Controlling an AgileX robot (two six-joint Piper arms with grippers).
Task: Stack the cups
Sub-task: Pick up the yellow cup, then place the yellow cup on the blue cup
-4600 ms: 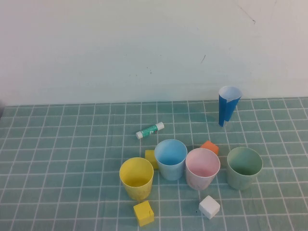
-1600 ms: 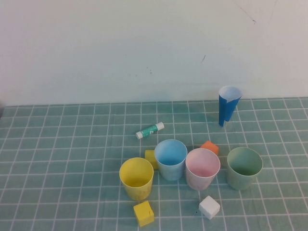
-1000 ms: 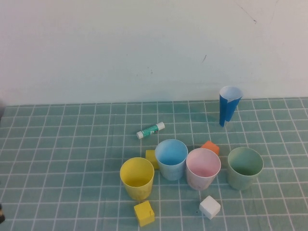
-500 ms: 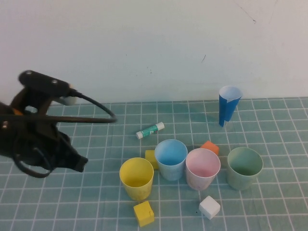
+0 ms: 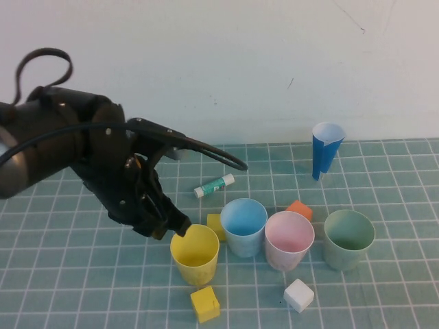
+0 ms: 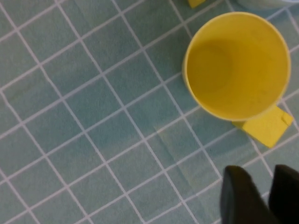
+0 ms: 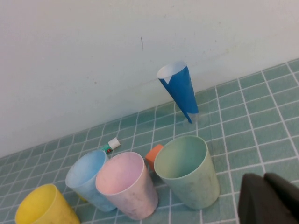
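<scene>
I expect the yellow cup (image 5: 195, 254) to slide down into the light blue cup almost to its rim when I lower it, because the yellow cup gets narrower toward its base (image 5: 199, 279).
Four cups stand in a row on the green gridded mat: yellow (image 5: 195, 252), light blue (image 5: 243, 225), pink (image 5: 289, 238) and pale green (image 5: 349, 238), all upright and empty. My left gripper (image 5: 177, 226) hangs just left of the yellow cup's rim. In the left wrist view the yellow cup (image 6: 238, 65) lies ahead of the left gripper (image 6: 264, 172), whose fingers stand a small gap apart and hold nothing. My right gripper (image 7: 264, 177) is outside the high view. It is shut and empty, well short of the green cup (image 7: 187, 170), with the pink cup (image 7: 126, 186) beyond.
A blue-and-white paper cone (image 5: 326, 149) stands at the back right by the wall. A glue stick (image 5: 213, 185) lies behind the cups. Yellow blocks (image 5: 205, 303) (image 5: 216, 225), an orange block (image 5: 298, 209) and a white block (image 5: 298, 295) lie around the cups.
My left arm has come in from the left and moved right, until its gripper is beside the yellow cup. The cups and blocks have not moved.
</scene>
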